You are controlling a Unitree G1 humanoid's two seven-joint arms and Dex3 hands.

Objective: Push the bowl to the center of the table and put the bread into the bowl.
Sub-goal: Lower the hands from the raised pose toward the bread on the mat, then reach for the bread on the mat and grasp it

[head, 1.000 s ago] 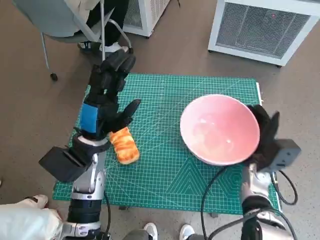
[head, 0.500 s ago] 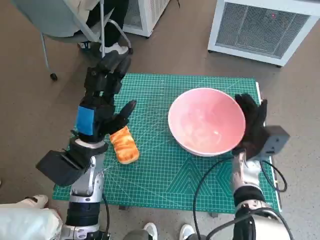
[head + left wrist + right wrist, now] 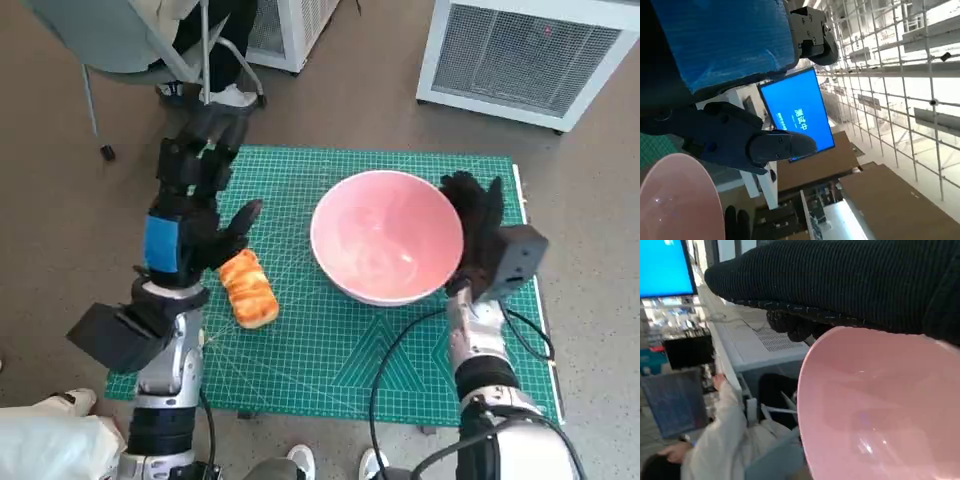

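Observation:
The left gripper's arm covers the mat next to the orange bread (image 3: pixel 249 288), so the robot should expect another bread hidden (image 3: pixel 174 359) under that arm.
The pink bowl (image 3: pixel 386 235) stands empty on the green cutting mat (image 3: pixel 330 350), near the mat's middle, a little to the right. My right hand (image 3: pixel 480 228) in its black glove lies flat against the bowl's right side, fingers straight. The same bowl (image 3: pixel 885 405) fills the right wrist view, and its rim (image 3: pixel 677 200) shows in the left wrist view. The orange bread (image 3: pixel 248 288) lies on the left part of the mat. My left hand (image 3: pixel 195 190) hovers above and just beyond the bread with its fingers spread, holding nothing.
A chair (image 3: pixel 120 40) and a person's feet (image 3: pixel 215 95) stand beyond the table's far left corner. A white grilled unit (image 3: pixel 530 55) is on the floor at the far right. In the right wrist view a person (image 3: pixel 715 440) sits past the bowl.
The right hand has pushed the bowl leftward, from the mat's right part toward its middle. The left hand has shifted slightly left; the bread has stayed in place.

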